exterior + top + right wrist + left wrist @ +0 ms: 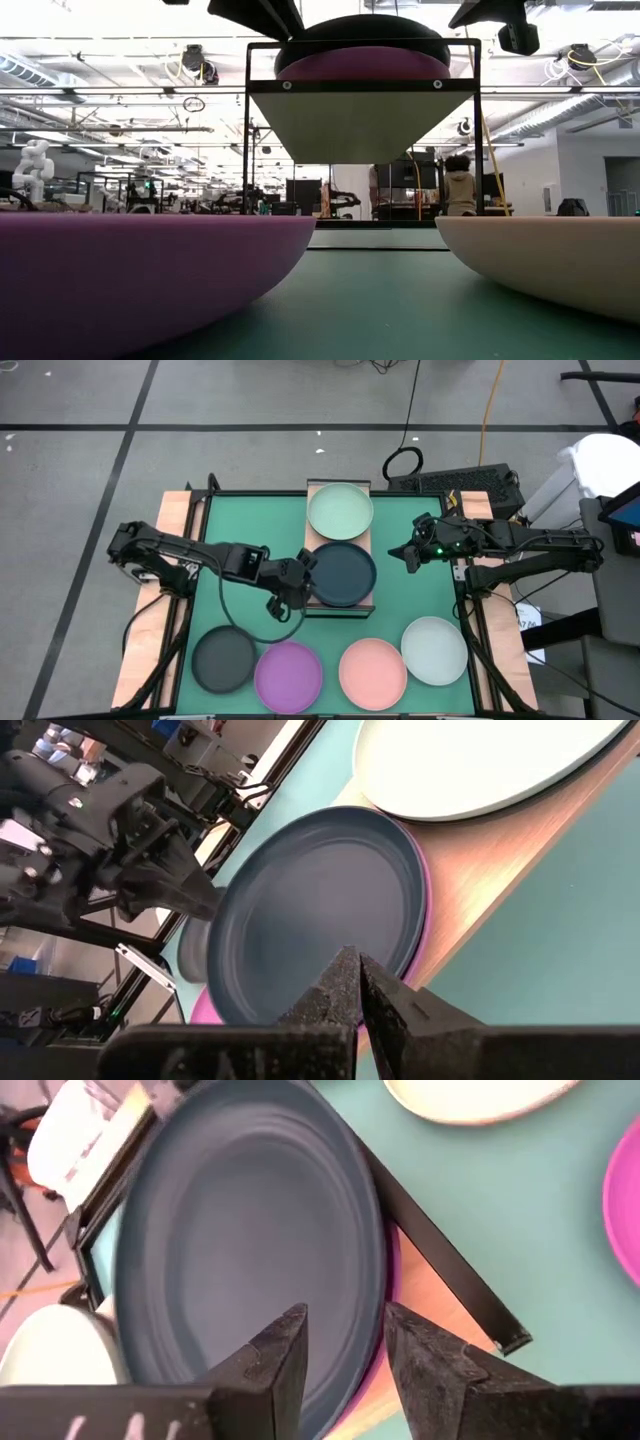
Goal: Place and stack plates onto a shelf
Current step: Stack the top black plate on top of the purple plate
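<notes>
The dark grey plate is sitting crooked on the purple plate (363,58). My left gripper should close and push the dark grey plate's rim (318,591) until the dark grey plate nests.
The wooden shelf (366,542) stands raised on a black frame at the mat's middle. On its far end lies the pale green plate (340,510). On its near end a dark grey plate (342,574) rests on a purple plate (425,890). My left gripper (303,568) is open at that dark plate's left rim, one finger over the plate's inside and one outside it. My right gripper (408,556) is shut and hovers to the right of the shelf, apart from the plates. In the low view the stacked pair (360,62) shows on top of the shelf. My left gripper (345,1320) stands open across the dark plate's rim (350,1380), coming in from the table's left. A gap shows between its fingers, and I cannot tell whether either one touches the rim. The plate lies tilted on the purple one, one edge raised.
Along the mat's near edge lie a dark grey plate (224,658), a purple plate (288,675), a pink plate (372,672) and a whitish-blue plate (434,650). Green mat (250,520) lies bare on both sides of the shelf. A person stands in the room behind (460,185).
</notes>
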Robot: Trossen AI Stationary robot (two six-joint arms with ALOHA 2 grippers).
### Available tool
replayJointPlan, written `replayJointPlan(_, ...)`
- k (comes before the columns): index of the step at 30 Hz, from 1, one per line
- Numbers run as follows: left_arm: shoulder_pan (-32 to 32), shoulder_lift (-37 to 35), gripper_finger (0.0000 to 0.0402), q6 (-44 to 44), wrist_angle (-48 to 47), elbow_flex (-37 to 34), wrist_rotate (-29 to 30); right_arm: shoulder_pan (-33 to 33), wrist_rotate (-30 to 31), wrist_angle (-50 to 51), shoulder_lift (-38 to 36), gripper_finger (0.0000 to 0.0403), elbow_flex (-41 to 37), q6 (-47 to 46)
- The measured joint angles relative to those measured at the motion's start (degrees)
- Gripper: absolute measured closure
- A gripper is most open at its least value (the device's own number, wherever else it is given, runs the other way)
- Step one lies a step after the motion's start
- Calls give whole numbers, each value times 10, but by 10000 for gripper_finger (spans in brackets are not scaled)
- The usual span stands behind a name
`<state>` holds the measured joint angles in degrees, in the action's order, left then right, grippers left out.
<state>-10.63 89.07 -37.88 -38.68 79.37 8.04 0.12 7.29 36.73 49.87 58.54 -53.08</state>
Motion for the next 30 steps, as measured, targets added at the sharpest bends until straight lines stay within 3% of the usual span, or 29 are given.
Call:
replayJointPlan(5, -2, -3, 261, 54, -50, 37, 0, 0, -16, 0, 0, 403, 0, -1)
replayJointPlan(9, -2, -7, 261, 144, -50, 71, -1, 0, -18, 0, 0, 403, 0, -1)
replayJointPlan(13, 4, -5, 262, 225, -46, 81, -69, 0, -17, 0, 0, 403, 0, 2)
replayJointPlan(18, 18, -5, 305, 248, -44, 57, -123, 0, -16, 0, 0, 403, 0, 13)
replayJointPlan(23, 20, -5, 359, 249, -12, 23, -129, 0, -16, 0, 0, 403, 0, 15)
replayJointPlan(30, 20, -5, 376, 267, 52, -19, -114, 0, -20, 0, 0, 403, 0, 12)
